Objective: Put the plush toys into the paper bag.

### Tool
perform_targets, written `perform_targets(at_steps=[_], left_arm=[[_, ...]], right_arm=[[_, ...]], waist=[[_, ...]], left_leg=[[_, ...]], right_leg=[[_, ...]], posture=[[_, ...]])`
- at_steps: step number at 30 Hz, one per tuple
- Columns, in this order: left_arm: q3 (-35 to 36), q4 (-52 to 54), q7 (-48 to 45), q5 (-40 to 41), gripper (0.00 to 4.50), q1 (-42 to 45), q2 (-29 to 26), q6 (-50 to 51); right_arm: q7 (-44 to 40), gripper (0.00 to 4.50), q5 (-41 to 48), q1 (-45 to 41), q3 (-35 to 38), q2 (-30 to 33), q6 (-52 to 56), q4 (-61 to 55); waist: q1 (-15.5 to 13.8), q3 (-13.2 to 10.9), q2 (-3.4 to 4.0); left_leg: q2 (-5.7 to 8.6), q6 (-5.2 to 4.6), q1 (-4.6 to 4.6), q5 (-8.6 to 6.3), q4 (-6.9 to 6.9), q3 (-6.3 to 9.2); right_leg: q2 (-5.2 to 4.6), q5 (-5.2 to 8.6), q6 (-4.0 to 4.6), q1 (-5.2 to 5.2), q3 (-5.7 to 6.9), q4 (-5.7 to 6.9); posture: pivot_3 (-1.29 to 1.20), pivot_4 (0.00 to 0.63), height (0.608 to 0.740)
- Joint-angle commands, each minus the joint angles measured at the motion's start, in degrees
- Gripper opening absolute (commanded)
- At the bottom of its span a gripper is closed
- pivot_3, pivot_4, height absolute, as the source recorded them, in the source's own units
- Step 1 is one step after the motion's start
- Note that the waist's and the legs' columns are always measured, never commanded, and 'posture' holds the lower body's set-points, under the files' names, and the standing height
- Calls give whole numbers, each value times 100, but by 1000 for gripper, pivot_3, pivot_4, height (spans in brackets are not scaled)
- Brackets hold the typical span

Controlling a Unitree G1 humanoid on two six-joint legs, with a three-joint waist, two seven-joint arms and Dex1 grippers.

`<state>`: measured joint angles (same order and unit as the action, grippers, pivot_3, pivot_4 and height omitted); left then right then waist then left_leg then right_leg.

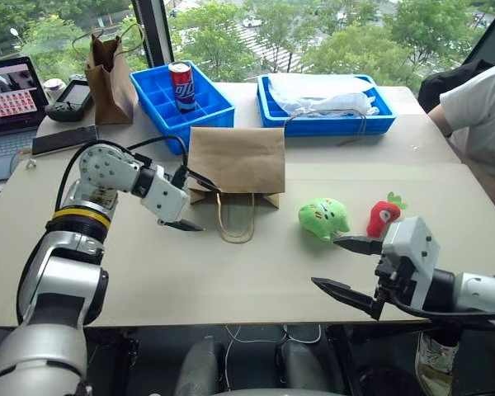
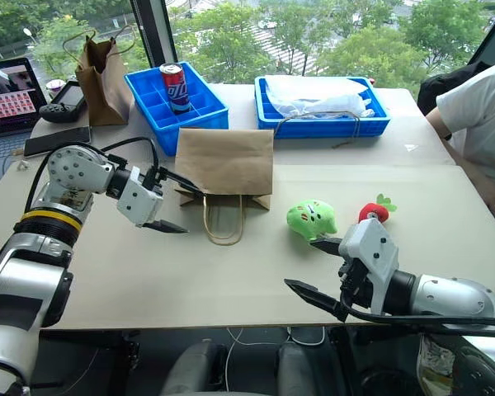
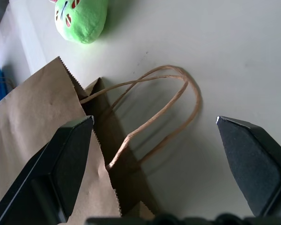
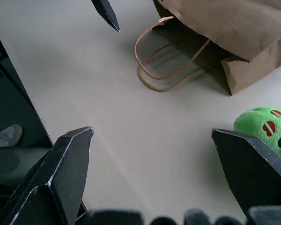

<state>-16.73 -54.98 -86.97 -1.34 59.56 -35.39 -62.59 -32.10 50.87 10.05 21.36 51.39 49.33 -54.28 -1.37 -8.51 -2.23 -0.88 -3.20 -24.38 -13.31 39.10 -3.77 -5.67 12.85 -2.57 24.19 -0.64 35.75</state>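
Note:
The paper bag's opening (image 4: 201, 54) is still partly folded shut between pleated sides. My left gripper needs to lift the bag's upper side before I push the lime-green plush toy (image 1: 323, 218) in.
The light-brown paper bag (image 1: 235, 159) lies flat at mid-table, its mouth and twine handles (image 1: 235, 221) facing me. My left gripper (image 1: 191, 203) hovers open just left of the mouth, one fingertip (image 3: 79, 129) over the bag's edge, nothing held. To the right of the bag the lime-green plush toy (image 1: 324, 218) lies on the table, and the red strawberry plush toy (image 1: 383, 216) stands beside it. Nearer the table's front edge, my right gripper (image 1: 348, 269) is open and empty, its upper fingertip close to both toys. The right wrist view shows the green toy (image 4: 264, 129) off to one side.
A darker brown bag (image 1: 107, 70) stands at the back left by a laptop (image 1: 8, 103) and a controller (image 1: 70, 99). A blue divided tray (image 1: 200, 111) holds a soda can (image 1: 182, 85). Another blue tray (image 1: 326, 124) holds white plastic. A person (image 1: 478, 107) sits at the right.

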Motion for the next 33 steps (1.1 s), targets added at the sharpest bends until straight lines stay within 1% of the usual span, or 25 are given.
perform_targets(at_steps=[1,3,7,9,11,12,13,15,16,17,18,19,21,23,24,25,27,29,31,32,33], left_arm=[[-209,-693,767,-845,4500,482,144,-1187],[-254,-948,1245,-1149,4500,642,266,-1287],[-723,-1120,2771,-2653,4500,846,246,-1257],[-895,-1196,3341,-3041,4500,915,271,-1194],[-1005,-1262,3908,-3319,3995,992,325,-1097],[-1049,-1318,4038,-3368,3922,1028,352,-1085],[-1084,-1357,4195,-3421,3468,1053,363,-1094],[-1083,-1506,4226,-3316,2929,1070,422,-1061],[-1124,-1502,4380,-3389,2536,1084,404,-1077],[-1011,-1580,4245,-3143,2143,1067,462,-1028],[-984,-1607,4225,-3063,1925,1075,461,-1000],[-965,-1631,4192,-2993,1545,1080,463,-977],[-786,-1715,3786,-2552,858,1039,524,-874],[-518,-1746,3105,-1943,217,987,626,-625],[-289,-1696,2526,-1468,36,945,729,-284],[-74,-1538,1798,-936,36,902,830,199],[263,-1142,749,-110,36,808,994,1075],[438,-652,179,373,36,694,1082,1958],[541,-74,-92,691,36,556,1108,2680],[583,263,-139,820,0,487,1110,3060],[604,587,-187,921,0,411,1096,3374]], right_arm=[[384,4490,435,108,417,-94,67,-287],[493,4490,486,123,487,-48,79,-307],[724,4490,702,204,645,2,77,-397],[804,4490,732,246,697,37,73,-421],[900,4500,787,256,666,49,64,-447],[951,4500,809,268,622,40,57,-469],[995,4500,799,290,565,26,46,-496],[1072,4500,688,315,386,-9,20,-529],[1114,4500,652,326,309,-23,7,-549],[1148,4500,600,309,198,-35,1,-554],[1199,4500,468,232,-13,-48,5,-515],[1237,4500,372,178,-164,-52,4,-483],[1358,4500,1,-41,-648,-103,-20,-337],[1543,4500,-360,-324,-1158,-268,-40,-133],[1646,4500,-511,-441,-1398,-407,-35,1],[1682,4500,-747,-544,-1752,-538,-57,179],[1723,4500,-1076,-728,-2253,-855,-126,506],[1719,4500,-1281,-926,-2600,-1229,-263,791],[1848,4500,-1480,-1103,-2757,-1636,-337,1093],[1862,3961,-1579,-1164,-2835,-1788,-393,1236],[1849,3864,-1673,-1202,-2901,-1905,-445,1343]], waist=[[-3,-1,-2],[-6,-2,-3],[-1,-3,-6],[-1,-3,-6],[1,-3,-7],[2,-4,-8],[2,-4,-8],[7,-4,-8],[10,-4,-9],[13,-4,-9],[19,-4,-9],[32,-5,-10],[52,-5,-11],[66,-6,-12],[70,-6,-12],[70,-6,-12],[70,-6,-12],[88,-6,-11],[98,-7,-10],[103,-7,-10],[106,-7,-10]], left_leg=[[0,0,-1,0,2,0],[1,-1,-1,0,6,0],[1,-3,-1,-1,16,2],[1,-3,-1,-1,16,3],[0,-3,-2,-2,16,3],[0,-4,-2,-2,16,3],[0,-4,-2,-2,16,3],[0,-4,-3,-2,16,3],[-1,-4,-3,-2,16,3],[-1,-4,-4,-2,16,2],[-1,-4,-4,-2,16,2],[-1,-4,-3,-2,16,2],[-1,-4,-4,-2,17,2],[-1,-4,-2,-2,18,1],[-1,-3,-2,-2,19,1],[-2,-3,-2,-2,21,1],[-2,-4,-4,-2,26,1],[-3,-6,-9,-3,30,1],[-5,-13,-27,-7,51,4],[-5,-20,-32,-12,65,7],[-5,-22,-33,-13,69,8]], right_leg=[[0,-2,-3,0,0,0],[-2,-5,-8,-3,-1,-1],[-1,-10,-17,-7,-2,0],[0,-11,-18,-7,-2,1],[1,-11,-19,-5,-2,1],[1,-10,-19,-5,-3,1],[0,-11,-19,-4,-2,1],[0,-11,-20,-4,-2,1],[0,-11,-20,-4,-2,1],[0,-11,-20,-3,-2,1],[0,-11,-20,-3,-2,1],[0,-11,-20,-4,-2,1],[0,-11,-19,-1,-2,4],[0,-11,-19,-2,-2,6],[1,-11,-19,-1,-1,8],[1,-11,-19,-1,-1,8],[2,-11,-18,-1,0,10],[5,-10,-18,1,0,9],[11,-10,-18,11,1,16],[16,-10,-18,13,0,21],[17,-11,-18,11,0,21]], posture=[[0,150,740],[0,150,740],[0,150,740],[0,150,740],[0,150,740],[0,150,740],[0,150,740],[0,150,740],[0,150,740],[0,150,740],[0,150,740],[0,150,740],[0,150,740],[0,150,740],[0,150,740],[0,150,740],[0,150,740],[0,150,740],[0,150,740],[0,150,740],[0,150,740]])
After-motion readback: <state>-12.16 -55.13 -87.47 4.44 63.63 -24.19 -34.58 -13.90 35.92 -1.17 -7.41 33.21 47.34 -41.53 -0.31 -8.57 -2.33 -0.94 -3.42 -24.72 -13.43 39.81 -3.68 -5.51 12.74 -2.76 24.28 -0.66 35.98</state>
